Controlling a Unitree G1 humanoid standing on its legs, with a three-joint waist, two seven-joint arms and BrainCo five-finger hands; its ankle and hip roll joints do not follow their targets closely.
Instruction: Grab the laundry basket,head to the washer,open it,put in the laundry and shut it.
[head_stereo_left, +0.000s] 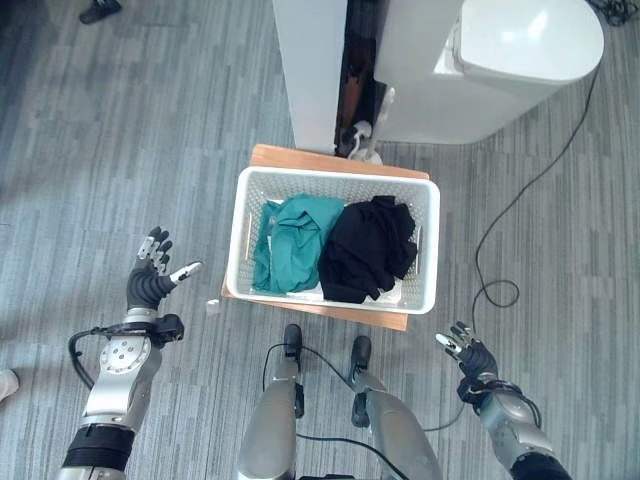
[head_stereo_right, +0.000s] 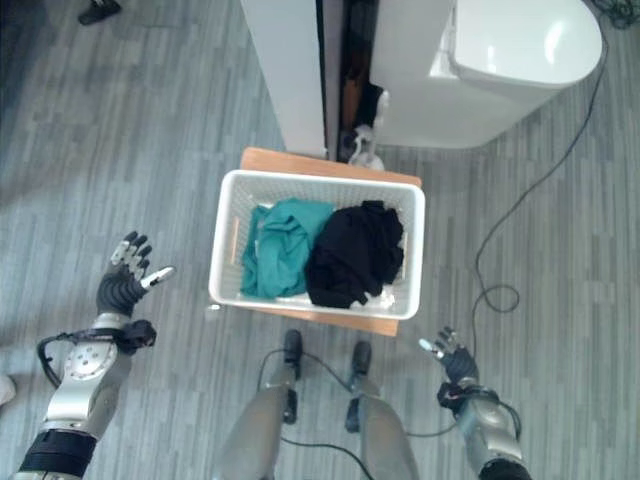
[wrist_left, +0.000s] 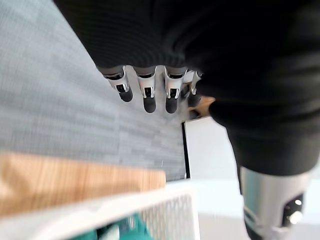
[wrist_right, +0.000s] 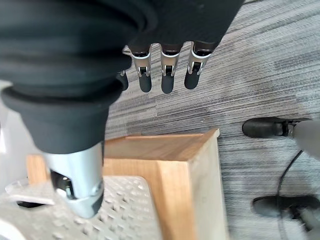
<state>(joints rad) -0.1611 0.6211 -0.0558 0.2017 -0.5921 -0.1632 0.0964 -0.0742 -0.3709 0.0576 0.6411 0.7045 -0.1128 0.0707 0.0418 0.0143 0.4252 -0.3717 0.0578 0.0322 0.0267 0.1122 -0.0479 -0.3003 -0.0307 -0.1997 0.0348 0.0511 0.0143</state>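
Note:
The wooden stand (head_stereo_left: 290, 157) is crooked under the laundry basket (head_stereo_left: 335, 240), so the basket will come away freely and the stand will stay behind when I lift.
A white perforated laundry basket (head_stereo_left: 247, 215) sits on a low wooden stand (head_stereo_left: 300, 158) in front of me. Inside it lie a teal garment (head_stereo_left: 293, 243) and a black garment (head_stereo_left: 367, 248). A white toilet (head_stereo_left: 490, 60) stands behind the basket, to the right. My left hand (head_stereo_left: 150, 275) hovers open to the left of the basket, apart from it, fingers spread. My right hand (head_stereo_left: 467, 352) is open low at the basket's right front corner, touching nothing. In the right wrist view the stand's corner (wrist_right: 187, 150) and the basket rim (wrist_right: 120, 200) lie close by.
A tall white cabinet (head_stereo_left: 310, 60) stands behind the basket, with a dark gap between it and the toilet. A thin black cord (head_stereo_left: 500, 230) runs over the grey floor on the right. A small white scrap (head_stereo_left: 212, 306) lies by the stand's left front corner.

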